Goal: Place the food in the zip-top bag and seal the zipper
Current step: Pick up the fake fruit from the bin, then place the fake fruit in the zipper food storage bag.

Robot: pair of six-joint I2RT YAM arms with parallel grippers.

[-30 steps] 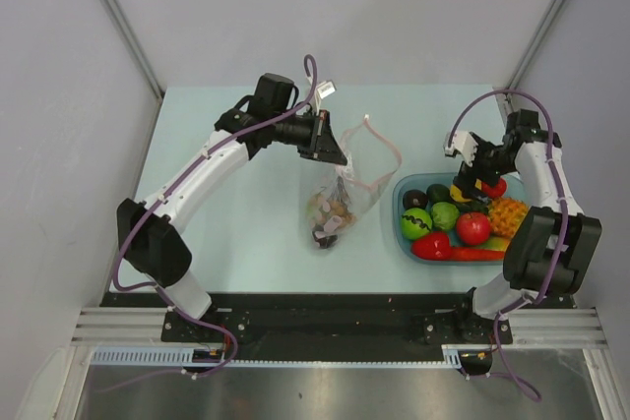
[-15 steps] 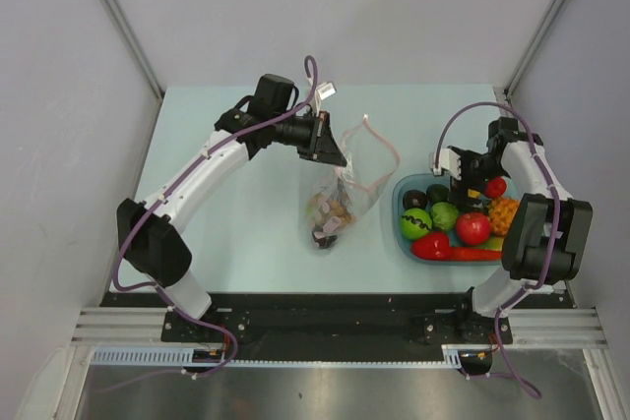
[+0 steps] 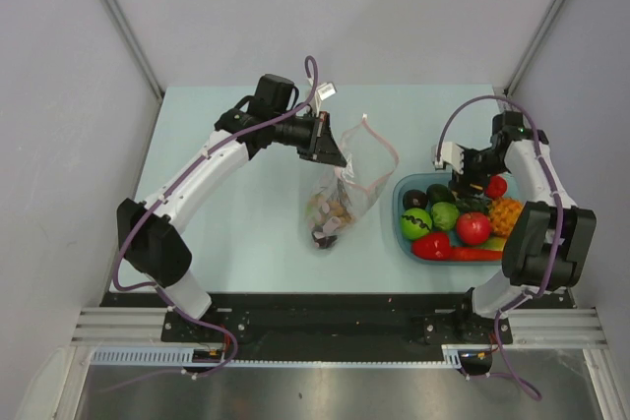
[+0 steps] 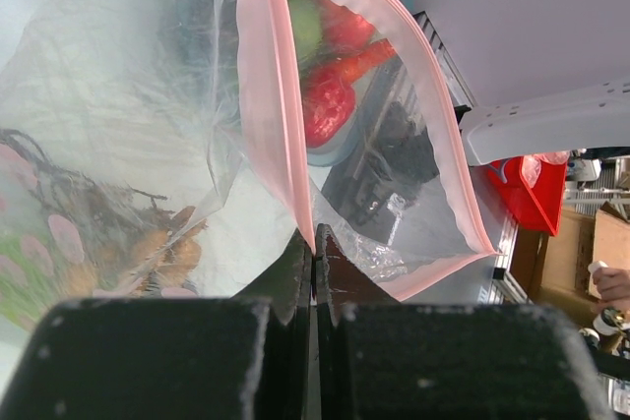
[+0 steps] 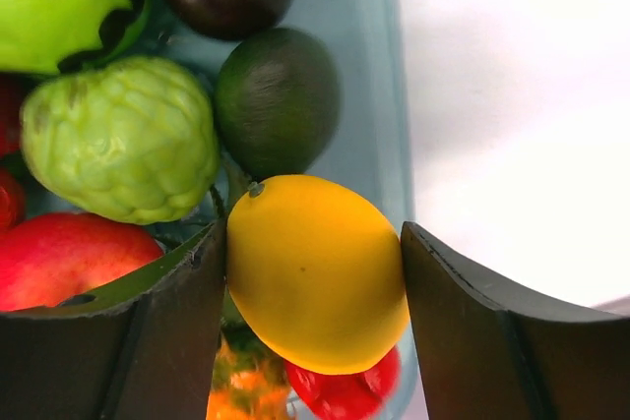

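The bag's opening (image 3: 367, 156) is wide open beside the tray, so I go on carrying the yellow lemon over with my right gripper and let it go inside the bag's pink zipper strip (image 3: 393, 154).
The clear zip-top bag (image 3: 343, 192) hangs open from my left gripper (image 3: 330, 150), which is shut on its pink zipper strip (image 4: 266, 95). In the left wrist view my left gripper (image 4: 313, 243) pinches that strip, and the bag (image 4: 118, 95) holds brown longans (image 4: 148, 243). Food lies at the bag's bottom (image 3: 330, 211). My right gripper (image 3: 468, 182) is over the back of the blue tray (image 3: 398, 206). In the right wrist view my right gripper (image 5: 313, 272) is shut on the yellow lemon (image 5: 315, 243), both fingers (image 5: 177, 331) against its sides.
The tray (image 5: 364, 7) holds a bumpy green fruit (image 5: 118, 140), a dark avocado (image 5: 278, 100), a red apple (image 5: 59, 258), a pineapple (image 3: 507, 213) and a red pepper (image 3: 433, 246). The tray sits near the table's right edge. Grey walls enclose the table.
My right gripper has shifted a little over the back of the tray and settled round the lemon. The left arm and the bag have not moved.
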